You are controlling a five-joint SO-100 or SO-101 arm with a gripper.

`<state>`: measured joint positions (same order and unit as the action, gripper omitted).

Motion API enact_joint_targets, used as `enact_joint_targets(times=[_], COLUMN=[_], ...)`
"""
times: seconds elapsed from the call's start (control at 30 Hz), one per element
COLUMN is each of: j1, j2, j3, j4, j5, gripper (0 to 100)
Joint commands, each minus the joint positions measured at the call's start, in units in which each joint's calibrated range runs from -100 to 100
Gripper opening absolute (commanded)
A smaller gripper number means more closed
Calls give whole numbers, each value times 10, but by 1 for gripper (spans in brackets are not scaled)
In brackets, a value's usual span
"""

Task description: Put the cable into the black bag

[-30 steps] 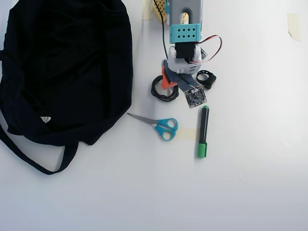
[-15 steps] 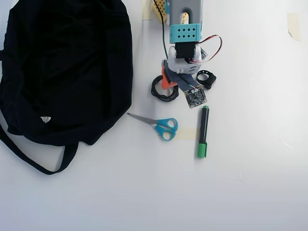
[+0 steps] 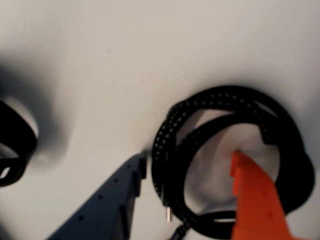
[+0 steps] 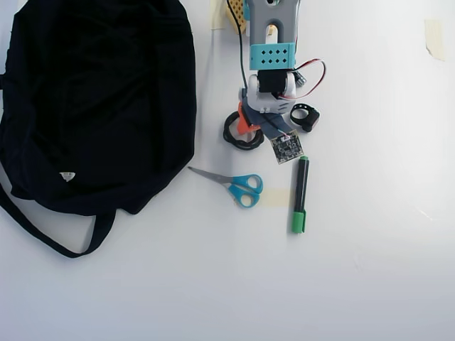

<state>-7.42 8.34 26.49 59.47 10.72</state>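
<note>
The whole coil (image 3: 296, 167) will come up together and stay in its ring shape when the robot's gripper lifts one side of the coil, because the cable's parts cross and wrap (image 3: 254, 112) around each other.
The cable (image 4: 242, 141) is a small black coil on the white table, just right of the black bag (image 4: 92, 106), which fills the overhead view's upper left. My gripper (image 4: 251, 126) hangs right over the coil. In the wrist view the gripper (image 3: 189, 159) is open. Its orange finger (image 3: 255, 200) points down into the hole of the cable (image 3: 227, 96), and the grey finger (image 3: 112, 200) stands outside the coil's left side. One side of the coil lies between the two fingers. A small metal plug tip (image 3: 168, 215) shows at the coil's lower edge.
A small black ring-shaped strap (image 4: 304, 116) lies right of the gripper and shows at the wrist view's left edge as the strap (image 3: 15, 145). Blue-handled scissors (image 4: 240, 186) and a green marker (image 4: 300, 193) lie below. Tape patches (image 4: 434, 37) mark the table.
The arm has tipped down a little. The cable, the bag and the other things have not moved.
</note>
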Motion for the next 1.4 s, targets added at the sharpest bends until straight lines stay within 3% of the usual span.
enact_joint_targets(times=[0.0, 0.87, 1.13, 1.37], j1=[1, 2, 2, 2], j2=[0, 1, 1, 1], j3=[-15, -14, -13, -13], j4=[-6, -6, -6, -6], j5=[-2, 0, 1, 3], gripper=[22, 21, 7, 5])
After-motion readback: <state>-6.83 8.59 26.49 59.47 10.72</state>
